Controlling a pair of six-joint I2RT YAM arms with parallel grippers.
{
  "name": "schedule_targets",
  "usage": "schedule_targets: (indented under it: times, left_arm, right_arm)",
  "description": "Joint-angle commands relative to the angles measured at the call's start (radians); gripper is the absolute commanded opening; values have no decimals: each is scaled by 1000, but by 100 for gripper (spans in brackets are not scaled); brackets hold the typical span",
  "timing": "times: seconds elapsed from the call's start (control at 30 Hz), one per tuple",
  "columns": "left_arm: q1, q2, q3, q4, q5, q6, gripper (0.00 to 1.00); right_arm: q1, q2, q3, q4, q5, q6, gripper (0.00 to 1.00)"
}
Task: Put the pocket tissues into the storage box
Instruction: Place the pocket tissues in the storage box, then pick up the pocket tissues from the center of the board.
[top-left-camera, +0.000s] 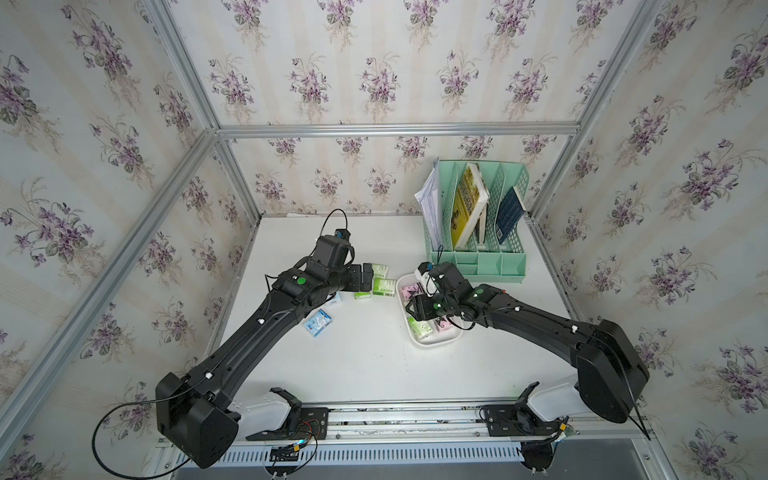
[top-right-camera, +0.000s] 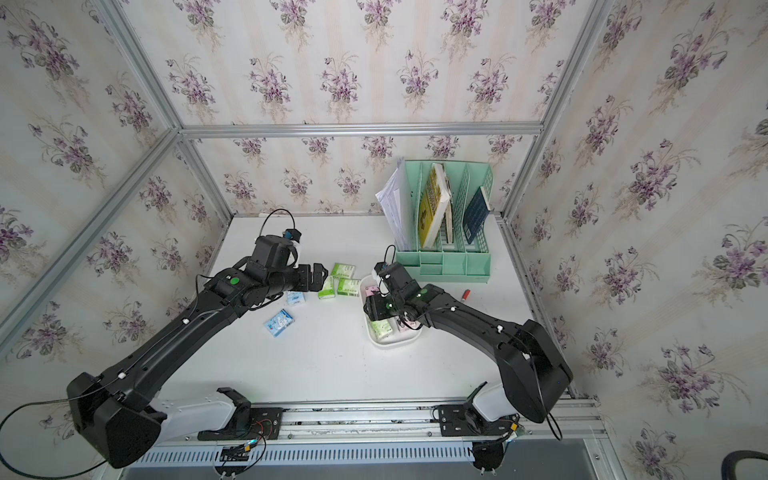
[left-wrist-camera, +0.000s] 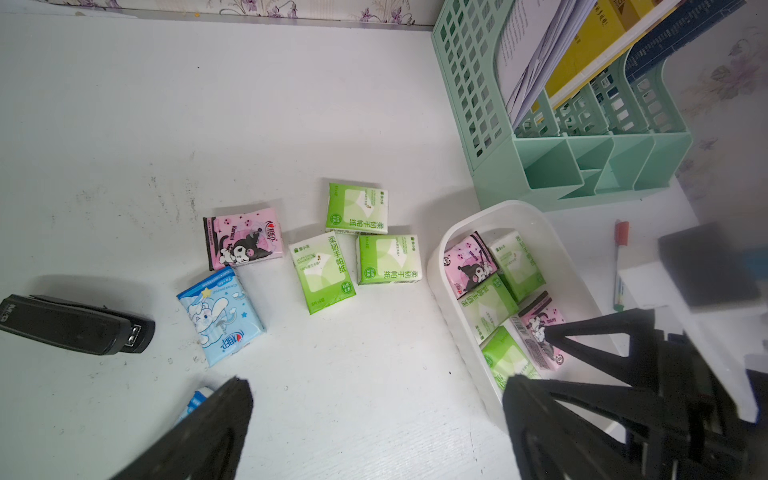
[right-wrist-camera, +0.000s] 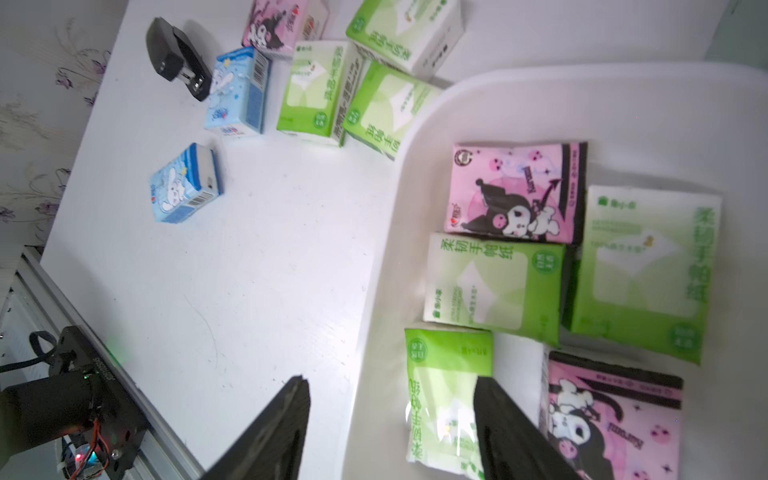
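I can see the front light blue pack (top-left-camera: 316, 323) is clear of the other packs, so I keep moving my open right gripper to that pack's end facing the box (top-left-camera: 326, 316) and close it there.
The white storage box (top-left-camera: 432, 343) sits right of centre and holds several pocket tissues, green (right-wrist-camera: 494, 286) and pink (right-wrist-camera: 515, 195). My right gripper (right-wrist-camera: 390, 382) hangs open over the box's near-left wall. One finger is outside the wall, the other inside beside a green pack (right-wrist-camera: 444, 386) that lies loose in the box. Left of the box, loose packs lie on the table: three green (left-wrist-camera: 326, 272), one pink (left-wrist-camera: 243, 243) and two light blue (left-wrist-camera: 220, 316). My left gripper (left-wrist-camera: 376, 382) stands open above the loose packs, left of the green ones, holding nothing.
A mint green file organizer (top-left-camera: 478, 220) with books stands behind the box. A black stapler (left-wrist-camera: 75, 324) lies left of the loose packs. A red-capped pen (top-right-camera: 466, 294) lies right of the box. Walls close the table at the back and both sides.
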Motion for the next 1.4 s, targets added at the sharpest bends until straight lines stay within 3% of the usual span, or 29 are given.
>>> schedule_targets:
  times: [0.0, 0.13, 0.3, 0.43, 0.6, 0.77, 0.97, 1.37]
  left_arm:
    - [3, -12, 3, -1, -30, 3, 99]
    - [53, -40, -2, -29, -53, -12, 99]
    - [261, -150, -89, -40, 47, -32, 99]
    - [413, -251, -150, -59, 72, -17, 99]
    - [523, -286, -168, -109, 117, 1, 99]
    - [569, -314, -192, -109, 150, -4, 99]
    - [588, -334, -197, -120, 161, -2, 99]
    - [588, -344, -194, -129, 183, 2, 99]
  right_arm:
    - [1, 2, 46, -23, 5, -52, 68]
    - [3, 60, 97, 33, -26, -66, 68]
    - [22, 184, 198, 92, -44, -79, 68]
    - [92, 298, 313, 121, -65, -97, 68]
    - [202, 480, 463, 141, -104, -116, 69]
    - [229, 631, 569, 182, -168, -65, 68]
    - [260, 789, 759, 98, -179, -97, 68]
    - [285, 962, 923, 30, -150, -97, 68]
